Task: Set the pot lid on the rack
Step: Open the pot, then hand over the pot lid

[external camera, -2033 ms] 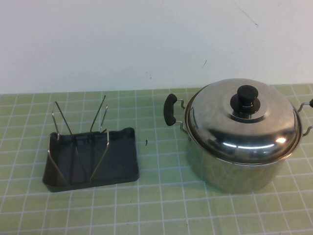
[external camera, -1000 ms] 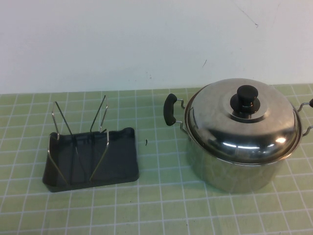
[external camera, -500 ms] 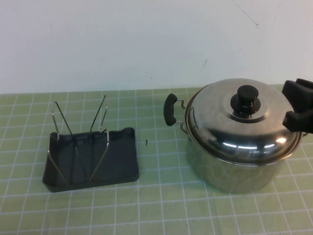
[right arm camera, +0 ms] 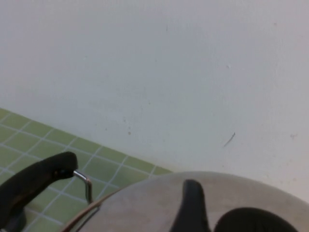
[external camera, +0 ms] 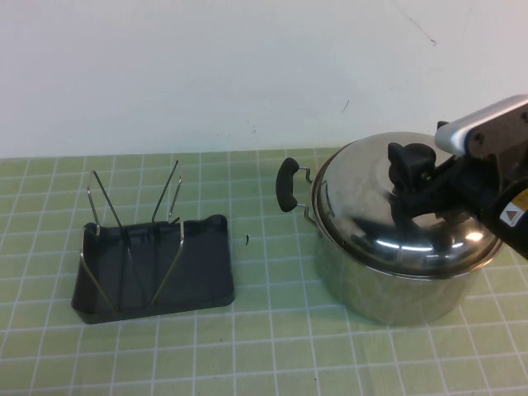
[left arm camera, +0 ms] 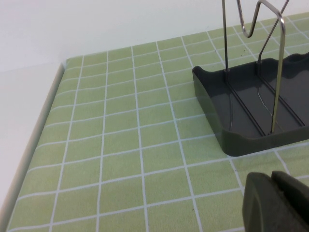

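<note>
I expect the lid to come straight off and leave the pot when I lift the knob, because the lid's plain rim (external camera: 356, 254) rests along the pot's edge.
The shiny domed pot lid (external camera: 363, 210) sits on the steel pot (external camera: 388, 285) at the right. My right gripper (external camera: 410, 177) has reached in from the right and is open over the lid's centre. Its fingers stand either side of the black knob (external camera: 418, 155). In the right wrist view one finger (right arm camera: 190, 205) stands beside the knob (right arm camera: 256, 221) above the lid (right arm camera: 145, 208). The dark grey rack (external camera: 165, 268) with wire prongs (external camera: 103, 206) stands at the left. My left gripper (left arm camera: 271, 178) is shut and empty, low over the mat beside the rack (left arm camera: 241, 116); it does not show in the high view.
The pot's black side handle (external camera: 285, 185) points toward the rack, and it also shows in the right wrist view (right arm camera: 34, 181). A green gridded mat (external camera: 272, 346) covers the table. A white wall (external camera: 247, 66) stands behind. The mat's edge (left arm camera: 43, 130) lies beyond the rack.
My right arm has come in from the right edge and moved left over the lid, its fingers now around the knob. The lid, pot and rack have not moved.
</note>
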